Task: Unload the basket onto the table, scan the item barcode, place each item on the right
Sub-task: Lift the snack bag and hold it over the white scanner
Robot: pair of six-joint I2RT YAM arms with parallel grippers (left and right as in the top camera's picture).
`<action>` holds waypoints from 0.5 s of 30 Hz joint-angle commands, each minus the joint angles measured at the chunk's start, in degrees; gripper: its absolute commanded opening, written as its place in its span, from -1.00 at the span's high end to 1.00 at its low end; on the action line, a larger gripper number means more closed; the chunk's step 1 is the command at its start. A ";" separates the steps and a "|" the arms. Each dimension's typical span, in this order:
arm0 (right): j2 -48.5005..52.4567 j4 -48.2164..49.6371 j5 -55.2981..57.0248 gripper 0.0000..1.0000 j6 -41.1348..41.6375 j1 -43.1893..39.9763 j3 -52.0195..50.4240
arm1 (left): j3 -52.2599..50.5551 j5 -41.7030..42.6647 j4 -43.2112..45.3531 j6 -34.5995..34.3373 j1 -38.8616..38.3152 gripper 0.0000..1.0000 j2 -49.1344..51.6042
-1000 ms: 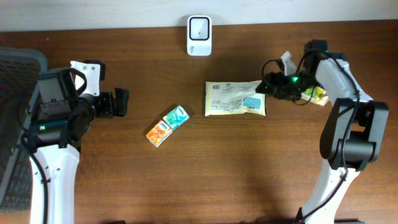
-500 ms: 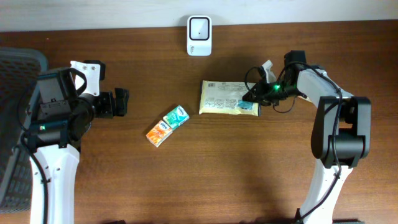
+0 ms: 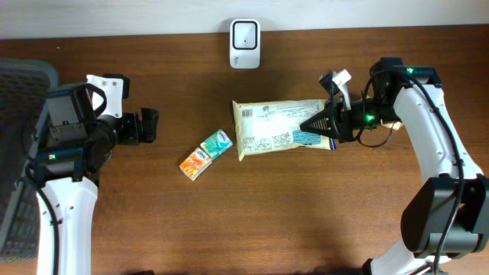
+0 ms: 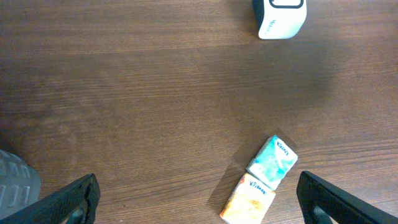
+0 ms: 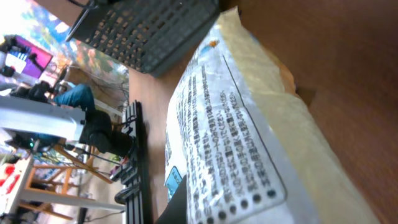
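The snack bag's printed side [image 3: 267, 125] points up, away from the white scanner [image 3: 245, 37], so next my right gripper swings the bag there and turns that side toward it.
The item is a pale yellow snack bag [image 3: 279, 127] with printed text, held tilted above the table right of centre. My right gripper [image 3: 325, 126] is shut on the bag's right end. In the right wrist view the bag [image 5: 249, 124] fills the middle and lower right, with one dark finger [image 5: 186, 199] pressed against its label side. A white scanner [image 3: 244, 33] stands at the table's back edge and shows as the scanner [image 4: 280, 17] in the left wrist view. My left gripper [image 3: 149, 126] hovers open at the left, its jaws wide [image 4: 199, 208] with nothing between them.
A teal tissue pack [image 3: 216, 143] and an orange tissue pack [image 3: 195, 163] lie side by side left of the bag, also seen as the teal pack [image 4: 272, 163] and the orange pack [image 4: 247, 199]. A dark mesh basket [image 3: 15, 153] sits at the far left edge.
My right gripper closed on the bag's right end and has carried it left and toward the front, tilting it up off the table. The left arm has not moved.
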 commanded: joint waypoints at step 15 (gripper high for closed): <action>-4.46 -15.65 -6.25 0.92 -4.74 -3.28 21.88 | 0.42 0.83 -0.02 0.92 0.20 -0.99 -0.33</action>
